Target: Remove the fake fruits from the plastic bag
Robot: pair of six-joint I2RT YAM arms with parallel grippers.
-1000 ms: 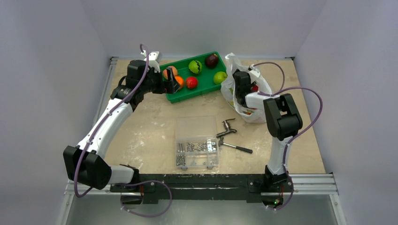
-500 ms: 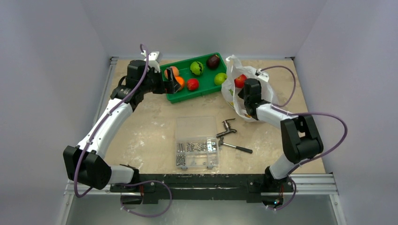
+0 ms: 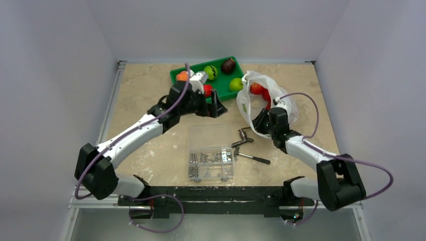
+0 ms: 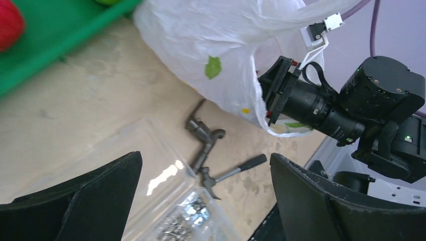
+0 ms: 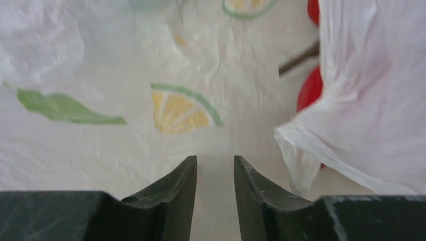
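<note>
The robot's left gripper should first hold the bag's tray-side rim [image 3: 249, 111] open, because a fold of the plastic bag [image 5: 346, 118] lies over the red fake fruits beside the right gripper.
The plastic bag [image 3: 251, 103] is white with lemon and leaf prints and lies at the back right, its mouth open upward. Two red fake fruits [image 3: 257, 89] show in the mouth, and red also shows past a fold in the right wrist view [image 5: 309, 91]. My right gripper [image 3: 262, 119] is low at the bag's near edge. Its jaws [image 5: 215, 159] stand a narrow gap apart with bag film between them. My left gripper [image 3: 217, 106] hangs open and empty above the table between tray and bag, facing the bag [image 4: 221, 45].
A green tray [image 3: 197, 69] at the back holds an orange ball, a green fruit, a dark maroon fruit, a yellow-green apple [image 3: 235, 84] and a red one. A clear screw box [image 3: 210, 153] and metal tools [image 3: 245, 143] lie mid-table.
My left arm swung right from the tray's left end to the table's middle. My right arm came out of the bag's top and moved to its near edge. The bag's mouth opened.
</note>
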